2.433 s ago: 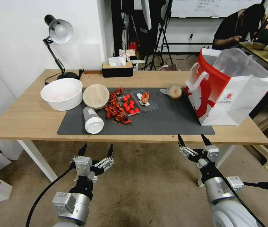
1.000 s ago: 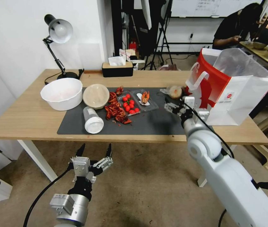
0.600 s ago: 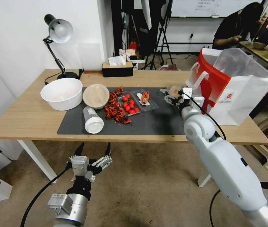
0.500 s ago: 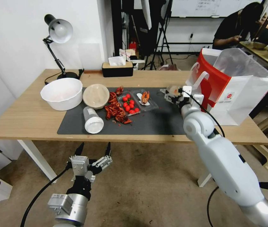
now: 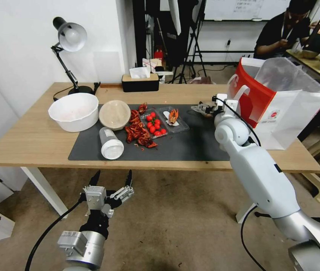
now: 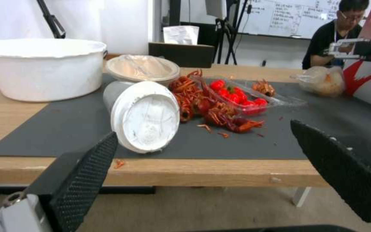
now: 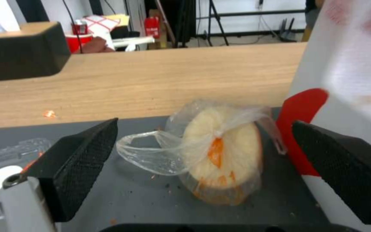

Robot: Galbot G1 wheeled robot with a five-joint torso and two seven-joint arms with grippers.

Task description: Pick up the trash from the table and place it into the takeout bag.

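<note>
The small clear bag is tied in a knot over the top. The pale round piece of food should therefore stay wrapped inside when I pick it up.
My right gripper reaches over the table to the small clear bag, which holds a pale round piece of food and lies on the dark mat beside the takeout bag. In the right wrist view the fingers stand open on either side of the bag without touching it. A clear lidded cup lies on its side near the mat's front. The beige bowl sits behind it. My left gripper hangs open below the table's front edge.
A big white bowl stands at the left, with a desk lamp and a black tissue box at the back. Red crayfish shells and clear trays with tomatoes lie mid-mat.
My right arm has moved forward from in front of the table's front edge and reached across the mat to the small clear bag. The left arm has hardly moved.
</note>
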